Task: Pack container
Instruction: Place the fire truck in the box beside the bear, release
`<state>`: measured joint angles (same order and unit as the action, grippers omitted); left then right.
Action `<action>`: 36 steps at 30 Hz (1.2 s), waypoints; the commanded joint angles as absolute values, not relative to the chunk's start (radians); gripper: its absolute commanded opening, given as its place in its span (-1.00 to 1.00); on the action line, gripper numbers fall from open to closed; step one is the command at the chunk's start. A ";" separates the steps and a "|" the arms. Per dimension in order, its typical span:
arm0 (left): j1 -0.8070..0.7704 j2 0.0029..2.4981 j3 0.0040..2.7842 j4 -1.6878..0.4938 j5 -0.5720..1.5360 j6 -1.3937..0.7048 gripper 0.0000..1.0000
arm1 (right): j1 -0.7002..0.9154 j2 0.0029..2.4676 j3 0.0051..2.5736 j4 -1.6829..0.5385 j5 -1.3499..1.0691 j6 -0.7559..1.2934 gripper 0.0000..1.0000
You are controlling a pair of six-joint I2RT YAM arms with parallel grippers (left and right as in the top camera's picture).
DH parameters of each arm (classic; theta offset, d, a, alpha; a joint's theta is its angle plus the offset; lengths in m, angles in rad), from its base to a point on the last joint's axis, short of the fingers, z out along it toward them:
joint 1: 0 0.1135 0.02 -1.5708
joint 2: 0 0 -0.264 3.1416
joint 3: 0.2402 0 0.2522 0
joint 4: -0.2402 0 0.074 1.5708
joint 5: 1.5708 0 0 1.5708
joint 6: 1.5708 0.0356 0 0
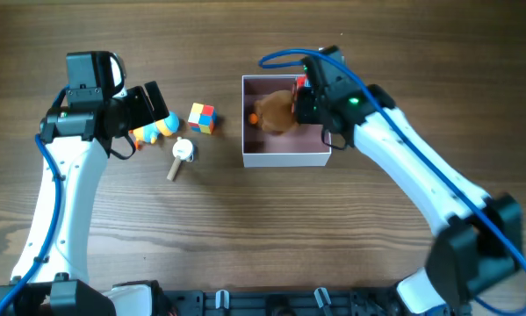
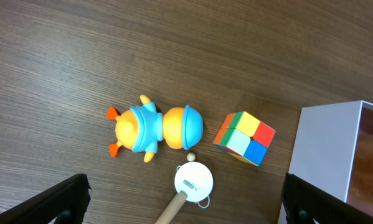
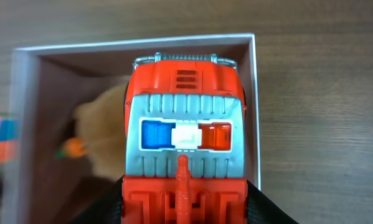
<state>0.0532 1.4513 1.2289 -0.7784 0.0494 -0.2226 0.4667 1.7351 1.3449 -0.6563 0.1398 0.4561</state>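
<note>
My right gripper is holding the red fire truck [image 3: 185, 124] in line with the box's side beside the brown plush toy [image 1: 310, 138]. It should keep lowering the fire truck and let go of it there.
The container [image 1: 284, 159] is a white box with a pink inside, at the table's middle; it also shows in the right wrist view [image 3: 24, 124] and at the right edge of the left wrist view [image 2: 326, 149]. A brown plush toy [image 1: 276, 112] with an orange bit lies inside it [image 3: 96, 134]. My right gripper [image 1: 305, 92] is shut on a red toy fire truck [image 3: 185, 137] and holds it over the box's right part. My left gripper [image 2: 183, 202] is open and empty above an orange and blue duck toy [image 2: 154, 127], a white paddle with a wooden handle [image 2: 192, 182] and a colour cube [image 2: 244, 137].
The duck toy [image 1: 153, 129], colour cube [image 1: 202, 117] and paddle [image 1: 182, 156] lie close together left of the box. The arm bases stand at the table's front edge.
</note>
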 commanded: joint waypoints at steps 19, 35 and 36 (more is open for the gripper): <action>0.049 1.450 1.250 -0.776 0.040 -0.210 0.99 | 0.468 1.919 1.341 -0.603 0.232 0.387 -0.16; 0.049 1.450 1.250 -0.776 0.040 -0.210 0.99 | 0.460 1.491 1.364 -0.632 0.255 0.240 0.77; 0.049 1.450 1.250 -0.776 0.040 -0.210 0.99 | 0.448 1.434 1.364 -0.652 0.271 0.245 0.82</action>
